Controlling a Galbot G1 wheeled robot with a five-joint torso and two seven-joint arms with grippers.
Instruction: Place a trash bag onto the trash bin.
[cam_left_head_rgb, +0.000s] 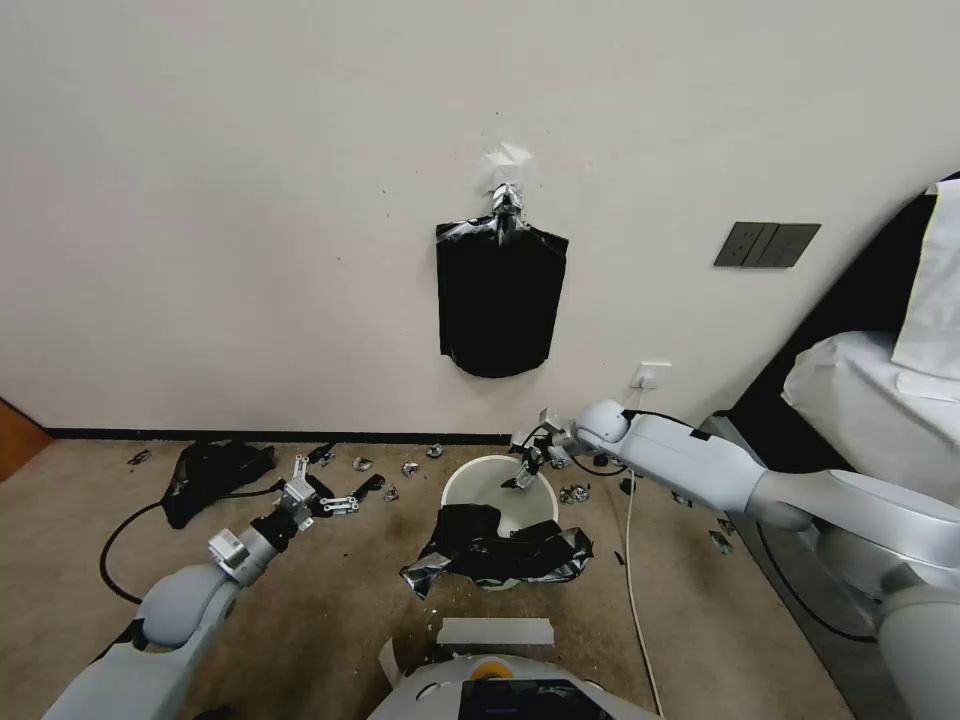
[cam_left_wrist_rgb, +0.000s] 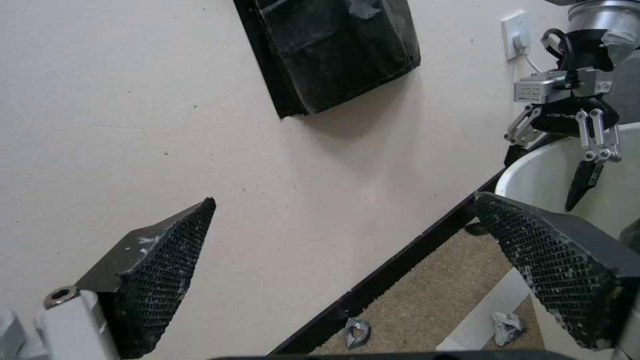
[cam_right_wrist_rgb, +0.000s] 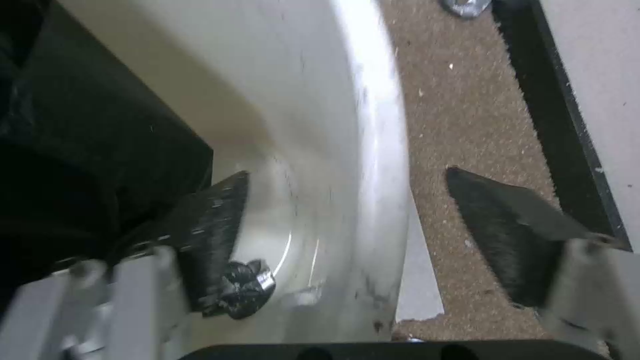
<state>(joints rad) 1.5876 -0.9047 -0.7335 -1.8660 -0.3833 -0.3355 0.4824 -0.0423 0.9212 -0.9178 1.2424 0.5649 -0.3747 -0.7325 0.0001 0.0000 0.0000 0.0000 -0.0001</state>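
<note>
I expect the black trash bag (cam_left_head_rgb: 540, 557) to go around with the bin when I turn the bin, because the bag lies across the bin's near rim (cam_left_head_rgb: 490, 552).
The cream trash bin (cam_left_head_rgb: 497, 482) stands on the carpet by the wall. The wrinkled black trash bag (cam_left_head_rgb: 497, 550) lies draped over the bin's near rim and spills onto the floor in front. My right gripper (cam_left_head_rgb: 527, 468) is open at the far rim. In the right wrist view its fingers (cam_right_wrist_rgb: 213, 220) straddle the bin wall (cam_right_wrist_rgb: 380, 125), one inside and one outside, with the bag (cam_right_wrist_rgb: 80, 150) dark beside the inner finger. My left gripper (cam_left_head_rgb: 325, 500) hovers open above the carpet left of the bin, holding nothing; its pads (cam_left_wrist_rgb: 160, 270) frame the wall and the bin's rim (cam_left_wrist_rgb: 533, 175).
A flat black sheaf (cam_left_head_rgb: 500, 300) hangs from a silver clip on the wall. A squashed black heap (cam_left_head_rgb: 215, 475) lies at the left. Small crumpled scraps dot the carpet by the skirting. A white cord (cam_left_head_rgb: 630, 560) runs from the socket; dark furniture (cam_left_head_rgb: 870, 400) stands right.
</note>
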